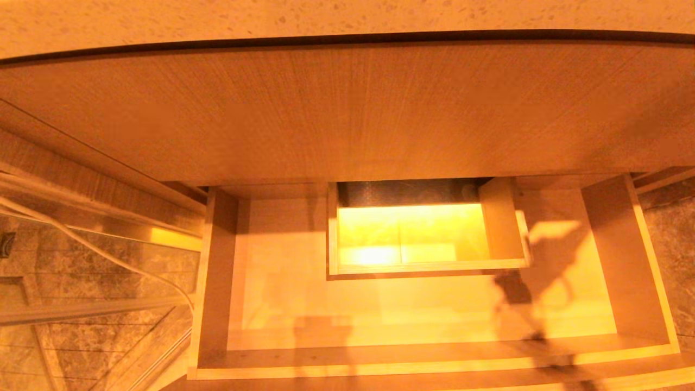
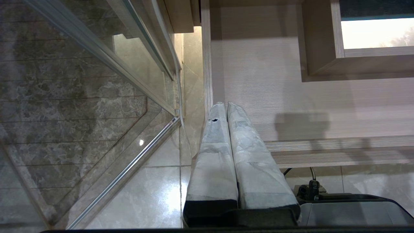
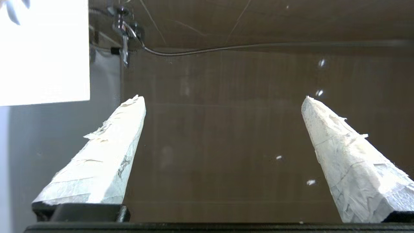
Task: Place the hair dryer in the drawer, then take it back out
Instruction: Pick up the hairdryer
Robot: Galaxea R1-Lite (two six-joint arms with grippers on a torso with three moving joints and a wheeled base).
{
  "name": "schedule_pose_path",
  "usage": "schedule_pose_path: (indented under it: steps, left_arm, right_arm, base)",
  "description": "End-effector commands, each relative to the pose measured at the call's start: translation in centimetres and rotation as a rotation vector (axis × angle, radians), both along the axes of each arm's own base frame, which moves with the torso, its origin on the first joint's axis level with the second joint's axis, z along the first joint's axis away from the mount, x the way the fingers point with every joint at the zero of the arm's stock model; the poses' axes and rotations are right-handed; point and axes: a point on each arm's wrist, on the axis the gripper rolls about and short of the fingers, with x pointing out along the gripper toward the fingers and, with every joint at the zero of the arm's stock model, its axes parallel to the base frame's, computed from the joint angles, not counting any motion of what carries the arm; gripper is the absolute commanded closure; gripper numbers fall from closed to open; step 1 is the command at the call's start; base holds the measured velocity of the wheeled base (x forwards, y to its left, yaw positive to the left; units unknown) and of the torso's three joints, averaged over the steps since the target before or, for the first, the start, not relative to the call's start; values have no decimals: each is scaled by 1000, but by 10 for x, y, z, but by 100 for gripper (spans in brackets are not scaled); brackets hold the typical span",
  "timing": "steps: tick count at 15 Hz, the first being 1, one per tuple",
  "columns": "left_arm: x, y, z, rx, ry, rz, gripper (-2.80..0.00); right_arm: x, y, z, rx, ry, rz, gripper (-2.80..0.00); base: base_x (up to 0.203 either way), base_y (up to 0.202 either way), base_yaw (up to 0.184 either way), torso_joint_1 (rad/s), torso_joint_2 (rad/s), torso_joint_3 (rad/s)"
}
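Note:
The robot's open right gripper is facing the dark wall (image 3: 223,128) past the edge of the countertop (image 3: 46,54), so it should turn back over the countertop and go down toward the hair dryer's cord.
The drawer (image 1: 217,282) stands pulled out, and its pale floor (image 2: 275,90) is bare around the boxed cut-out (image 1: 429,266) at mid-back. No hair dryer shows in any view. Neither gripper appears in the head view; only an arm's shadow (image 1: 521,293) falls on the drawer floor at the right. In the left wrist view my left gripper (image 2: 226,105) is shut with nothing in it, its taped fingers (image 2: 213,152) pressed together just outside the drawer's left front corner. My right gripper (image 3: 223,100) is open and empty, facing a dark wall away from the drawer.
A tall wood panel (image 1: 347,108) and a stone countertop (image 1: 347,16) rise behind the drawer. A glass shower partition (image 1: 81,260) with a white cord (image 1: 98,250) stands to the left. Glossy floor tiles (image 2: 145,194) lie below. A shower fitting with hose (image 3: 124,30) hangs on the dark wall.

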Motion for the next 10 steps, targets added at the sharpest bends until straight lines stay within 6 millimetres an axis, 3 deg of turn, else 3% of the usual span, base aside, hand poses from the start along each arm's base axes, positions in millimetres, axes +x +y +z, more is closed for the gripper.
schedule_pose_path:
  steps: [1,5,10]
  left_arm:
    - [0,0,0,0,-1,0,0]
    - [0,0,0,0,-1,0,0]
    - [0,0,0,0,-1,0,0]
  right_arm:
    - [-19,5,-1,22,-59,-2,-280]
    - [-26,4,-14,197,-158,-23,-280]
    - [-8,-1,-38,389,-248,18,-280]
  base:
    - [0,0,0,0,0,0]
    - [0,0,0,0,0,0]
    - [0,0,0,0,0,0]
